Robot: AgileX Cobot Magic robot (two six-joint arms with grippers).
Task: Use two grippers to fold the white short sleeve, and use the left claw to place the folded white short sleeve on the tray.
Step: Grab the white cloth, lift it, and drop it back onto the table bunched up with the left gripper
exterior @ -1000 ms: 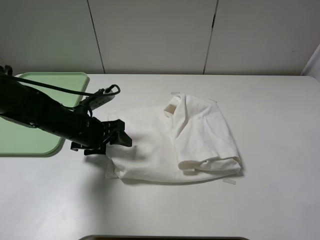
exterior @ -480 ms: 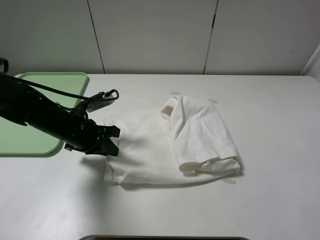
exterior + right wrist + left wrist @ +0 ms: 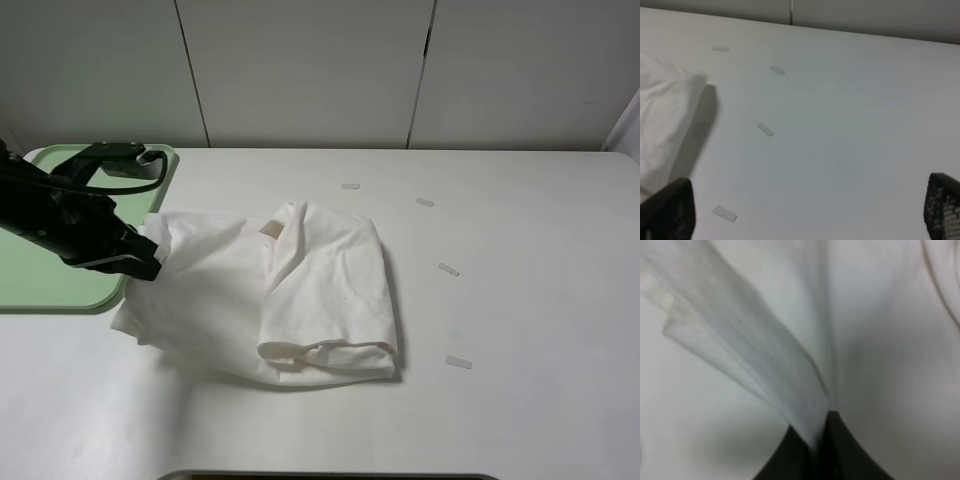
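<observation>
The white short sleeve's half (image 3: 212, 290) next to the tray is unfolded. Next, my left gripper brings its edge over the folded half (image 3: 332, 280), and then lets go of it with the short sleeve still on the table.
The folded white short sleeve (image 3: 280, 290) lies on the white table, its left edge lifted. My left gripper (image 3: 143, 262) is shut on that left edge, right beside the pale green tray (image 3: 60, 285) at the left. In the left wrist view the dark fingers (image 3: 832, 450) pinch a fold of the white cloth (image 3: 765, 355). My right arm is out of the high view. In the right wrist view the right gripper (image 3: 810, 210) is open, its two mesh-padded fingertips (image 3: 670, 207) wide apart high over bare table. The shirt's edge (image 3: 665, 110) shows there.
Several small white tape strips (image 3: 448, 269) lie on the table right of the shirt; they also show in the right wrist view (image 3: 765, 129). Grey wall panels (image 3: 300, 70) stand behind the table. A dark edge (image 3: 330, 476) shows at the table's front.
My left gripper closed on the shirt's left edge and dragged the whole shirt left toward the tray. The tape strips that the shirt covered are now bare.
</observation>
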